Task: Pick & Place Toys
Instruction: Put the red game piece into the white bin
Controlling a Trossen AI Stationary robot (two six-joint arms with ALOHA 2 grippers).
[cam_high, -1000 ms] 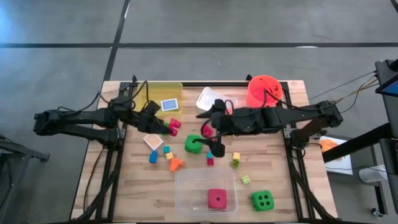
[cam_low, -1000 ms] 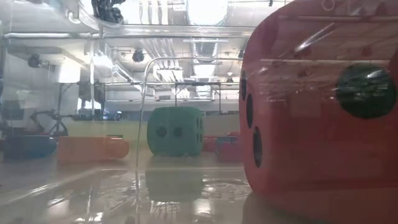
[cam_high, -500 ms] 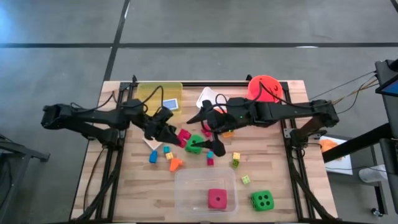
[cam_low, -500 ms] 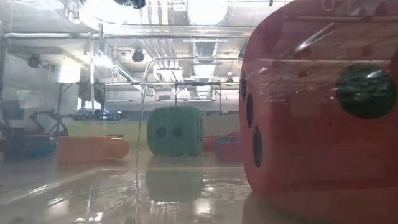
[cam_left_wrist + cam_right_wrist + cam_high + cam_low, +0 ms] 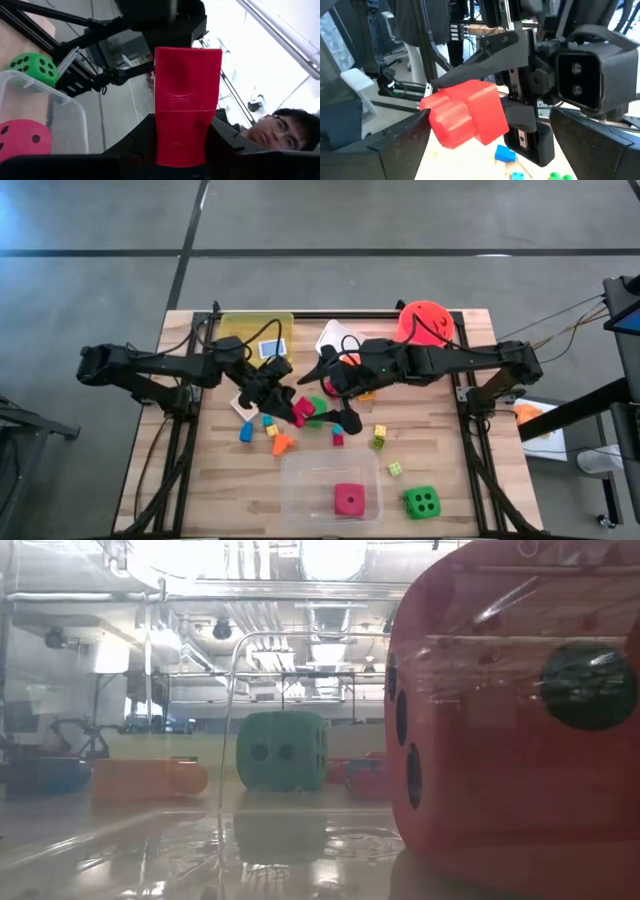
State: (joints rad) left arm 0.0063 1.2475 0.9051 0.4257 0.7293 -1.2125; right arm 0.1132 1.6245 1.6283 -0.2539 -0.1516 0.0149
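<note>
My left gripper should pass the red block by its jutting end (image 5: 307,407) to my right gripper, because the white tub (image 5: 344,332) is on my right gripper's side.
A red block (image 5: 301,409) hangs above the middle of the table, and my left gripper (image 5: 296,406) is shut on it. My right gripper (image 5: 338,393) stands wide open just to the right of it, facing the block (image 5: 465,117), with nothing between its fingers. A green die (image 5: 316,418) rests on the table under both grippers, partly hidden. Small blocks (image 5: 268,427) lie scattered on the boards around it. A pink die (image 5: 349,500) sits in the clear tub (image 5: 300,465), and a second green die (image 5: 422,502) stands beside that tub. My left gripper pinches the red block between its two fingers, which lie on two opposite sides of its rear end (image 5: 180,145). The fingers (image 5: 142,137) reach in level from the table's left. The block juts forward past the fingertips, lifted clear of the table.
A yellow tub (image 5: 240,330) holding a blue tile (image 5: 272,348), a white tub (image 5: 335,335) and an orange bucket (image 5: 425,325) line the far edge. A beige tile (image 5: 243,408) lies under the left arm. A person (image 5: 280,132) shows beyond the table.
My left gripper has carried the red block from beside the yellow tub toward the table's right and near edge, to the middle above the green die, staying shut on it. The block stays clear of the table.
</note>
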